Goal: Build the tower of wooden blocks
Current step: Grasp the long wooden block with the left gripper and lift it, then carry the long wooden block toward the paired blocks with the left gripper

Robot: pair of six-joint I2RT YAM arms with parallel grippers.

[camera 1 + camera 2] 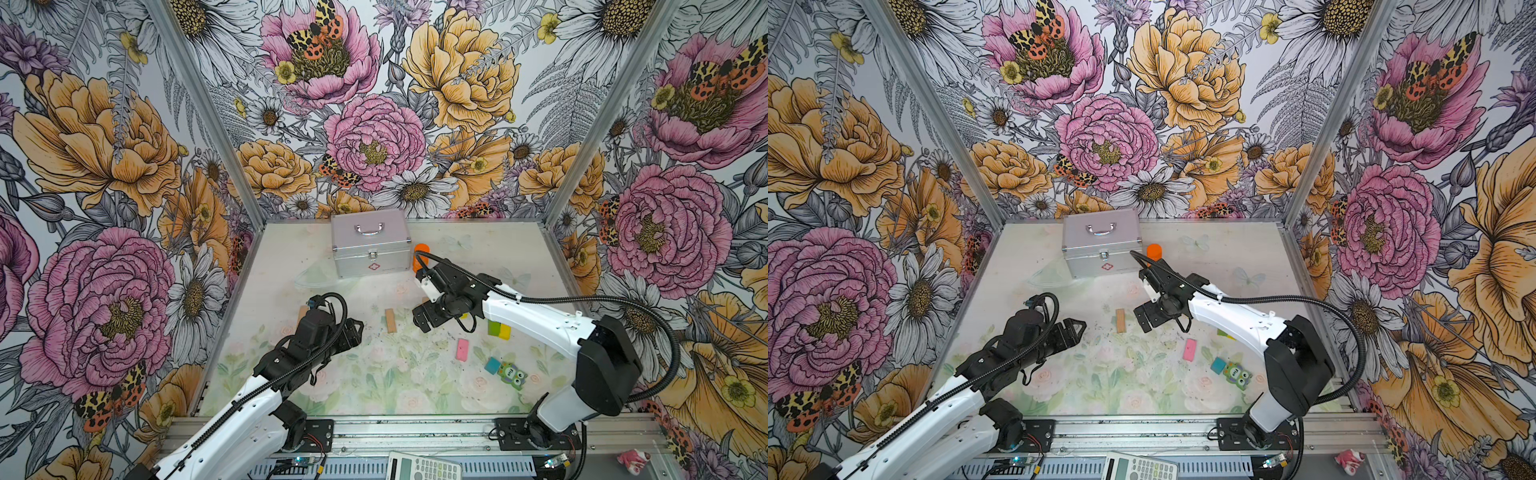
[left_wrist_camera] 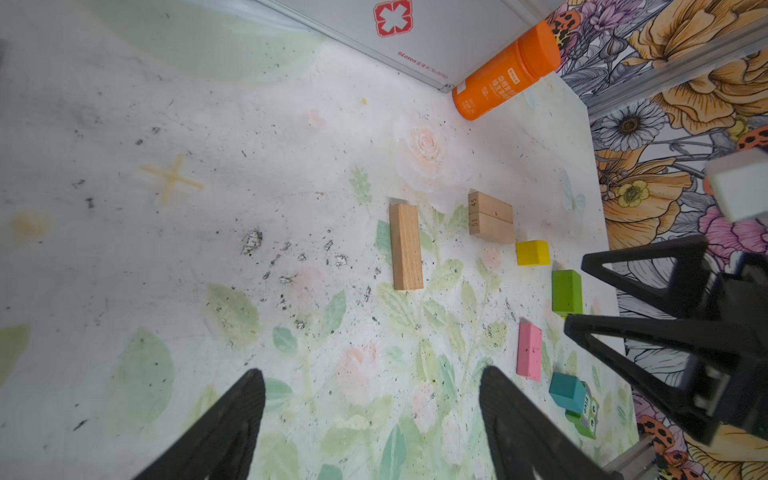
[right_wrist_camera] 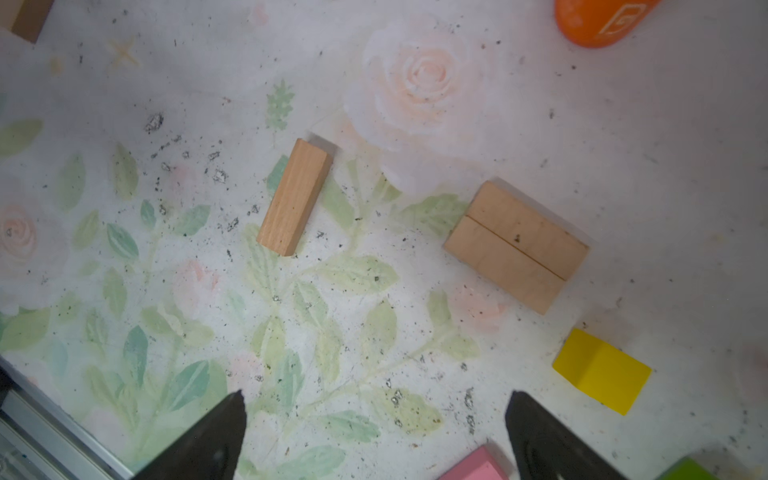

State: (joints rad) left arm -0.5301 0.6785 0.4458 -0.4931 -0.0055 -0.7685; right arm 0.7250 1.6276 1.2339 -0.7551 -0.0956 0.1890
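My right gripper is in the way above the paired tan planks (image 3: 517, 246). It should move back before my left gripper brings the single tan plank (image 1: 390, 321) over.
The wood blocks lie loose on the floral mat, and no tower shows in any view. One tan plank (image 1: 391, 321) (image 2: 406, 246) (image 3: 295, 196) lies mid-table between my grippers. Two tan planks (image 2: 491, 217) (image 3: 515, 245) lie side by side under the right wrist. Nearby are a yellow cube (image 3: 602, 371), a green bar (image 1: 494, 328), a pink plank (image 1: 462, 349), a teal cube (image 1: 493, 365) and the owl piece (image 1: 512, 374). The left gripper (image 1: 355, 332) (image 2: 372, 374) hangs open and empty left of the single plank. The right gripper (image 1: 419, 320) (image 3: 376, 395) is open and empty just right of it.
A silver case (image 1: 370, 243) stands at the back with an orange bottle (image 1: 420, 253) beside it. A pale green shape is printed on the mat in front of the case. The corner of another tan piece (image 1: 302, 311) shows behind the left arm. Flowered walls enclose three sides.
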